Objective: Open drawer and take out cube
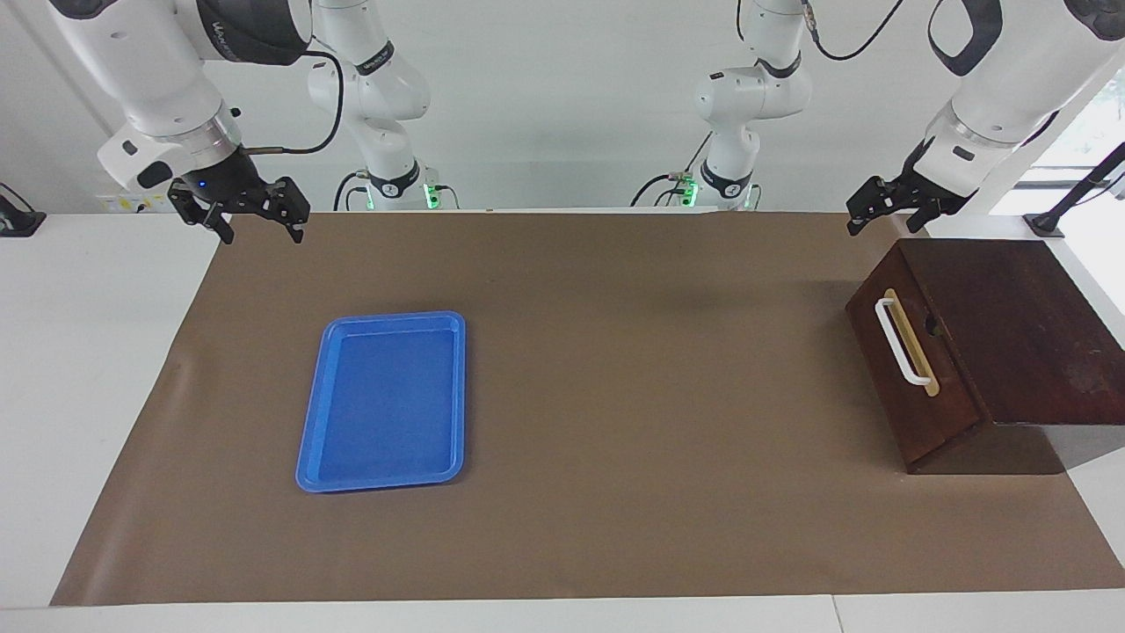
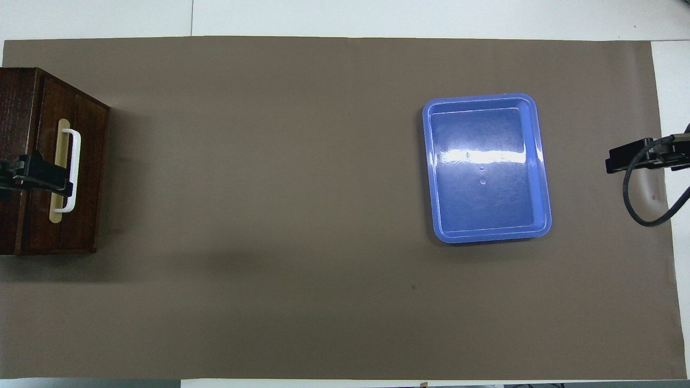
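Note:
The white bar handle is halfway along the front, so I expect the drawer to come straight out as I pull, while the box stays in place.
The dark wooden box stands at the left arm's end of the table. Its drawer is shut, and its white bar handle faces the middle of the table. The box also shows in the overhead view, with the handle. The yellow cube is hidden. My left gripper is open and empty in the air above the box's handle side, not touching it. In the overhead view the left gripper covers a small part of the handle. My right gripper hangs open and empty over the mat's edge at the right arm's end.
A flat blue tray lies empty on the brown mat, toward the right arm's end; it also shows in the overhead view. White table surface borders the mat.

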Controlling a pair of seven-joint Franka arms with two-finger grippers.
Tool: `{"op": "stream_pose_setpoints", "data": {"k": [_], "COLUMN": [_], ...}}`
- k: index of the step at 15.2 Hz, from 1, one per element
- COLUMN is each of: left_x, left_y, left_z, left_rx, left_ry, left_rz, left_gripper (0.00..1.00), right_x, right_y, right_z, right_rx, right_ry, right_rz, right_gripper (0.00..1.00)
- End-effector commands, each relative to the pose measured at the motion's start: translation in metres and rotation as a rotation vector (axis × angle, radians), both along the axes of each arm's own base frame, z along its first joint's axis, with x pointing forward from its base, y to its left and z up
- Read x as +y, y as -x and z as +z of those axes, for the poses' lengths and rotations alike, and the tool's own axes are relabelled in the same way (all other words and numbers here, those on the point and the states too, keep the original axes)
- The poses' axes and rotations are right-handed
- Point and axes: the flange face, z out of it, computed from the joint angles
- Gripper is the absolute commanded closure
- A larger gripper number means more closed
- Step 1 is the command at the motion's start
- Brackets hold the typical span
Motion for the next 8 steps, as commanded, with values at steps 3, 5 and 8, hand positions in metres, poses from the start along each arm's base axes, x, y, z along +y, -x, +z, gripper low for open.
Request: {"op": "stream_pose_setpoints", "data": {"k": [3, 5, 8], "left_x": [0.0, 0.002, -0.002], "left_y": [0.008, 0.007, -0.003], "left_z": [0.0, 0.002, -0.013], "left_rx": [-0.008, -0.015, -0.087], "left_ry": [0.013, 0.009, -0.055], "left_rz": [-0.012, -0.007, -0.033], "left_gripper": [0.0, 0.0, 0.0], "right_x": [0.002, 0.002, -0.006], "right_y": [0.001, 0.002, 0.002], "right_z": [-0.001, -0.002, -0.002], "right_rx": [-0.014, -0.011, -0.011], "right_ry": [-0.011, -0.011, -0.011], "right_rz": [-0.015, -0.011, -0.025], "right_gripper": [0.0, 0.0, 0.0]}}
